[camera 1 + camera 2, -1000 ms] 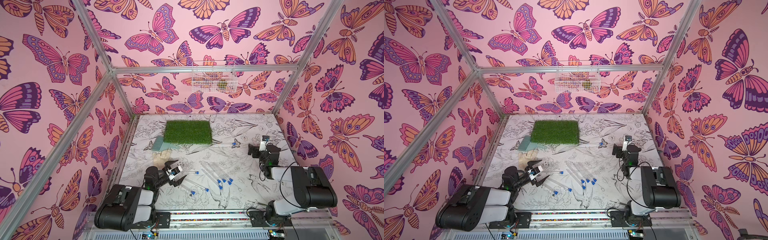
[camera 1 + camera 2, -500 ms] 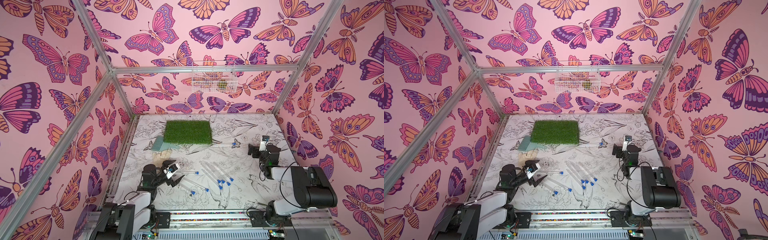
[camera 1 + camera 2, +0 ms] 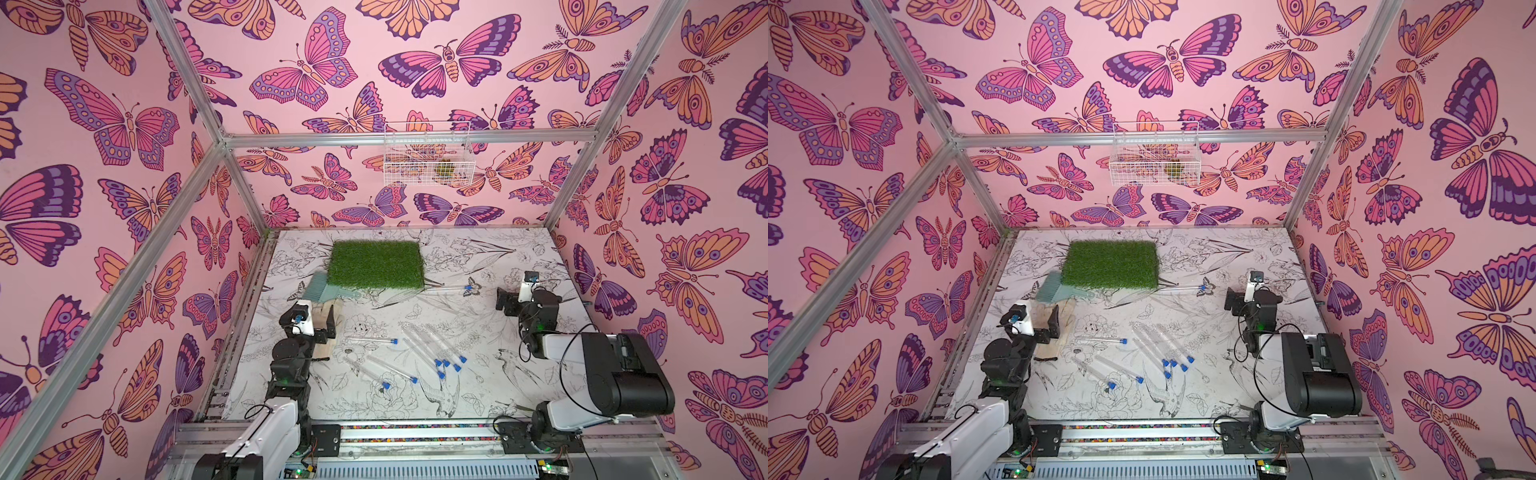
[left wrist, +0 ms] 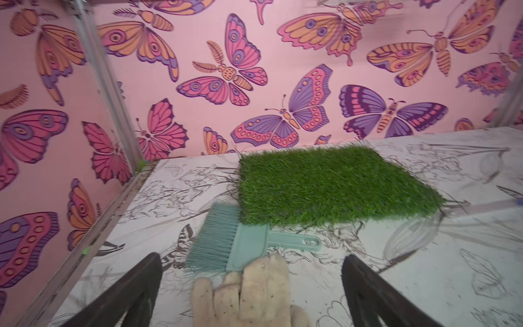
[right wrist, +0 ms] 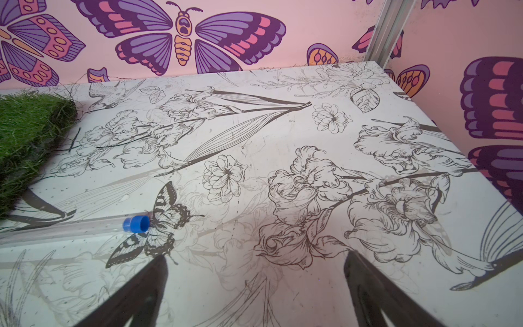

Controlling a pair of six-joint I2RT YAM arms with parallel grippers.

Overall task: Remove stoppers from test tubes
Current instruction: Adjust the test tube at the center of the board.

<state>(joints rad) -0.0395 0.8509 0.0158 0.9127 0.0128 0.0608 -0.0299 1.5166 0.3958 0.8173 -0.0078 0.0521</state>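
My left gripper is over the beige glove and points at the back wall (image 4: 283, 90). I should lift the arm and tilt my left gripper down toward the test tubes (image 3: 372, 340).
Several clear test tubes (image 3: 428, 348) with blue stoppers (image 3: 446, 363) lie loose on the flower-print table in both top views (image 3: 1152, 347). One more tube (image 5: 70, 228) with its stopper (image 5: 136, 223) lies by the grass mat, just off one finger of my right gripper (image 5: 256, 259). The right gripper (image 3: 515, 293) is open and empty at the table's right side. My left gripper (image 3: 309, 318) is open and empty over a beige glove (image 4: 254, 291), left of the tubes. Only one tube shows in the left wrist view, where the left gripper (image 4: 252, 263) faces the back wall.
A green grass mat (image 3: 376, 264) lies at the back middle, with a teal brush (image 4: 240, 249) against its near left corner and the glove (image 3: 328, 311) next to that. A white wire basket (image 3: 428, 156) hangs on the back wall. Pink walls enclose the table.
My left gripper has swung left and away from the tubes, turning toward the back wall, and now hovers over the glove. The right arm has not moved.
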